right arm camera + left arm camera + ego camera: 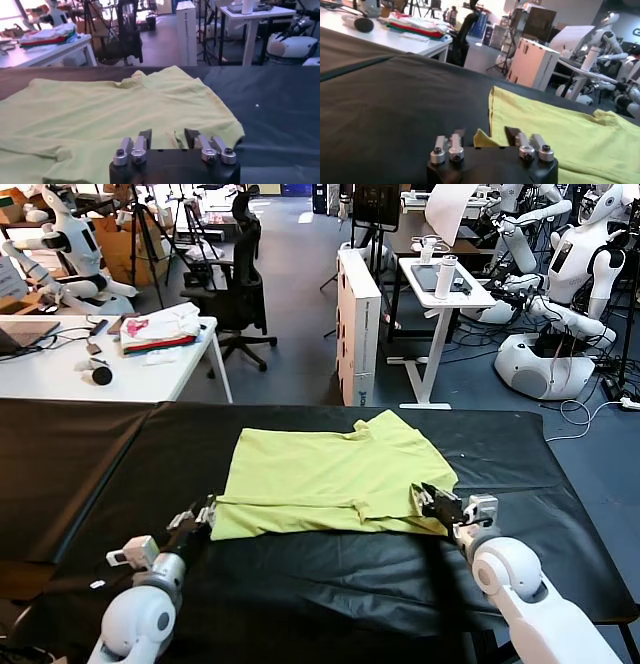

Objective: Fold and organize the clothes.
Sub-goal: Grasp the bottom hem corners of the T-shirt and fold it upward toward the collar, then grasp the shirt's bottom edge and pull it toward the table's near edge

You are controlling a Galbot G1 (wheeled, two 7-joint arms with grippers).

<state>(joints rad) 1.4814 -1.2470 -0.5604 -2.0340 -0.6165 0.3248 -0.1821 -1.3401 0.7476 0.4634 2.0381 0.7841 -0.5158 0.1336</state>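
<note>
I can see that the T-shirt's near edge (335, 528) lies wavy toward my right gripper, so my right gripper should pinch the T-shirt's near corner there (439, 530) and pull that edge straight before I fold further.
The lime-yellow T-shirt (330, 474) lies partly folded on the black table cover (330, 584), neck toward the near right. My left gripper (205, 514) is open at the shirt's near left corner; in the left wrist view the corner (482, 139) sits between its fingers. My right gripper (438, 504) is open at the shirt's near right edge; in the right wrist view (167, 137) its fingers straddle a fold of the shirt (125, 100).
A white desk (100, 359) with a white-pink-red cloth pile (160, 329) stands behind on the left. A white box panel (358, 324), an office chair (235, 284) and other robots (570, 294) stand beyond the table.
</note>
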